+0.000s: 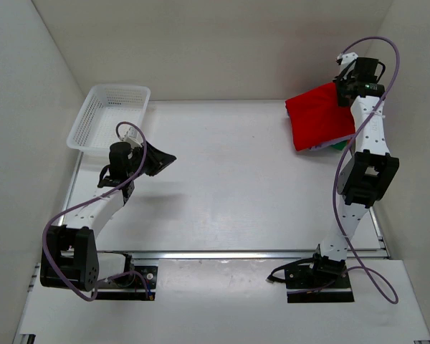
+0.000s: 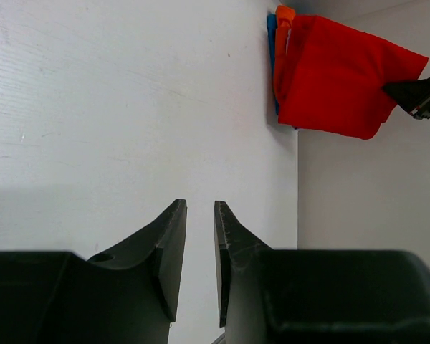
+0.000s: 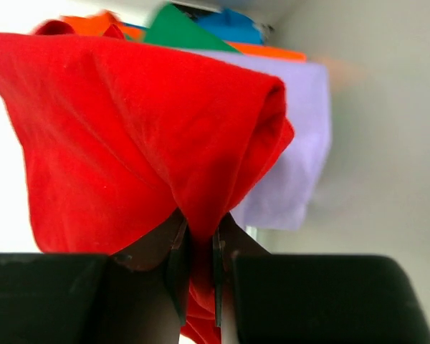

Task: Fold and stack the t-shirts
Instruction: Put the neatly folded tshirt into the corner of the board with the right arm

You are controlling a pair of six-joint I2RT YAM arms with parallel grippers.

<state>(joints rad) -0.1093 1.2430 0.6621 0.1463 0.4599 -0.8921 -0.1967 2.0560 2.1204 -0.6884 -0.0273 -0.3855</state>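
I keep my right gripper pulling the folded red t-shirt (image 1: 317, 116), spread over the stack, toward the lavender shirt's exposed edge (image 3: 312, 140) until it covers that, then let go.
A bright red t-shirt (image 1: 319, 115) hangs folded at the far right of the table, over a stack of folded t-shirts. My right gripper (image 1: 342, 92) is shut on the red shirt's far edge; in the right wrist view the red cloth (image 3: 129, 122) is bunched between the jaws of that gripper (image 3: 199, 233). Behind it show a lavender shirt (image 3: 301, 143), an orange one (image 3: 93, 25) and a green one (image 3: 175, 32). My left gripper (image 1: 161, 159) hovers over the left part of the table, far from the shirts. Its jaws (image 2: 200, 204) stand slightly open with nothing between them.
A white mesh basket (image 1: 109, 115) stands at the far left corner, just behind the left arm. White walls close in the table on the left, back and right. A blue cloth (image 3: 233, 25) shows at the back of the stack.
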